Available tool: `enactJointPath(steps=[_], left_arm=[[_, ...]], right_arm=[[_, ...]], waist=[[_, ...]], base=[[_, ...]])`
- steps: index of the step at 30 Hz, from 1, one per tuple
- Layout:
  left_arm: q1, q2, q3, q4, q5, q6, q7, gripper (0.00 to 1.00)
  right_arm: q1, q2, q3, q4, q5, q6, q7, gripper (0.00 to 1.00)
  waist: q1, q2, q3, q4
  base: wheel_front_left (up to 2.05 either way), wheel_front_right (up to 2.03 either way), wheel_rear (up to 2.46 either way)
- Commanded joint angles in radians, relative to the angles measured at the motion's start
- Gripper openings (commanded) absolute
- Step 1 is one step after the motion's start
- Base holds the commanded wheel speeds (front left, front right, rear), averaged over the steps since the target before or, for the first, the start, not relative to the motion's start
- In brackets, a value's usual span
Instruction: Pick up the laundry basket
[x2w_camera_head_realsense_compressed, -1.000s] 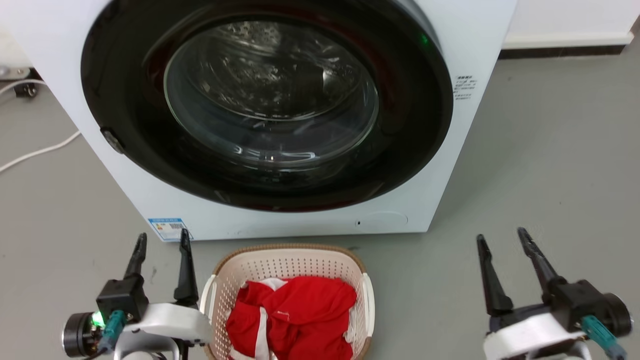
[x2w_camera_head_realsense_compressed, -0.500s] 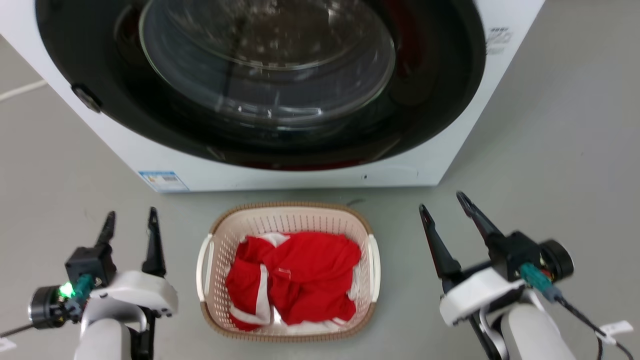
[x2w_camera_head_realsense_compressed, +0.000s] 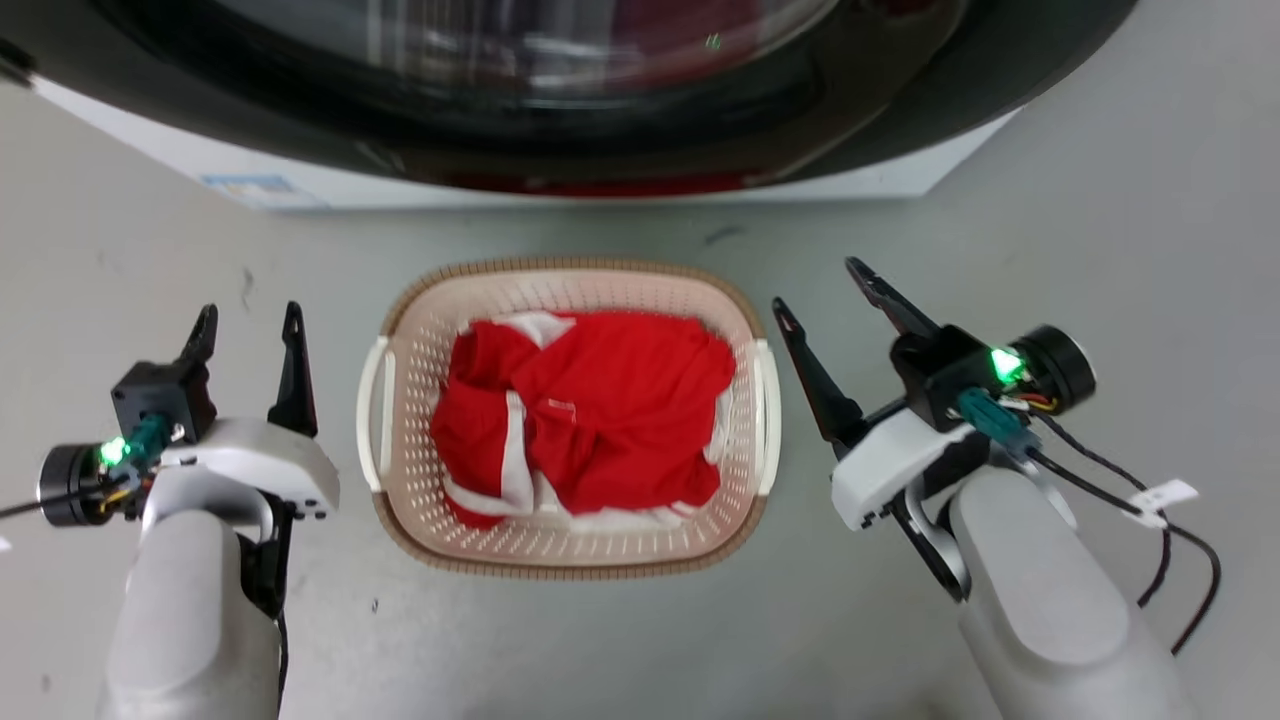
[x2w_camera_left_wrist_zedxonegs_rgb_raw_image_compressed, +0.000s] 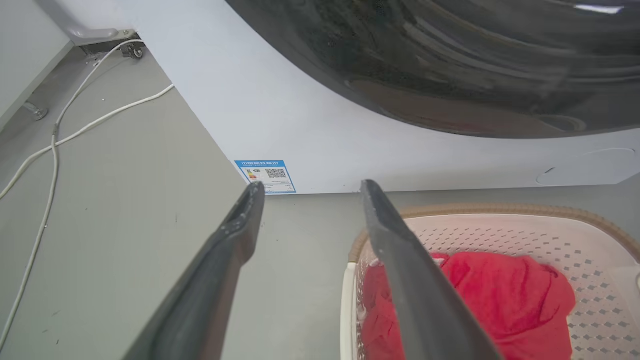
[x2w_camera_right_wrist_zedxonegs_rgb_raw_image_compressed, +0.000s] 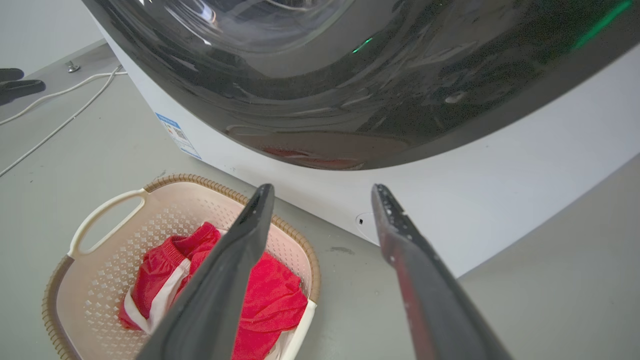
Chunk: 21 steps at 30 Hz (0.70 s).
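The white side handle (x2w_camera_head_realsense_compressed: 374, 414) goes smoothly and evenly into the laundry basket's brown woven rim (x2w_camera_head_realsense_compressed: 390, 322), so I expect the handle to stay lined up when I pick up the laundry basket.
The laundry basket (x2w_camera_head_realsense_compressed: 410, 330) stands on the grey floor before the washing machine: cream perforated plastic, brown woven rim, white side handles, red and white clothing (x2w_camera_head_realsense_compressed: 585, 410) inside. My left gripper (x2w_camera_head_realsense_compressed: 247, 318) is open to the basket's left, clear of the handle. On the other side my right gripper (x2w_camera_head_realsense_compressed: 818, 284) is open, its inner finger close to the right handle (x2w_camera_head_realsense_compressed: 768, 410). The left wrist view has the basket (x2w_camera_left_wrist_zedxonegs_rgb_raw_image_compressed: 500, 210) at lower right, beyond the open left gripper (x2w_camera_left_wrist_zedxonegs_rgb_raw_image_compressed: 310, 186). In the right wrist view the basket (x2w_camera_right_wrist_zedxonegs_rgb_raw_image_compressed: 100, 215) lies at lower left, beside the open right gripper (x2w_camera_right_wrist_zedxonegs_rgb_raw_image_compressed: 322, 187).
The washing machine (x2w_camera_head_realsense_compressed: 600, 190) with its dark round door rises just behind the basket. White cables (x2w_camera_left_wrist_zedxonegs_rgb_raw_image_compressed: 75, 130) trail over the floor at the machine's left. Black wires (x2w_camera_head_realsense_compressed: 1170, 540) hang from my right wrist. Grey floor extends on both sides.
The head camera has tilted down, so the machine slid partly out of frame and the whole basket shows. Both grippers now flank the basket; the right one sits nearer the right handle. Both stay open.
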Motion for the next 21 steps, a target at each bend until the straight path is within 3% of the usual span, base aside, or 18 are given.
enactJointPath(steps=[1, 21], left_arm=[[-0.028, 0.007, -0.004, 0.016, 0.003, -0.003, -0.003, 1.0], [-0.2, 0.029, -0.091, 0.272, -0.037, -0.007, -0.003, 1.0]], right_arm=[[-0.029, -0.002, 0.014, 0.026, -0.002, -0.001, -0.002, 1.0], [-0.212, -0.001, 0.146, 0.348, 0.084, -0.001, -0.002, 1.0]], waist=[[-0.0003, 0.0, 0.082, 0.001], [-0.0003, 0.0, 0.271, 0.006]], base=[[0.0, 0.0, 0.0], [0.0, 0.0, 0.0]])
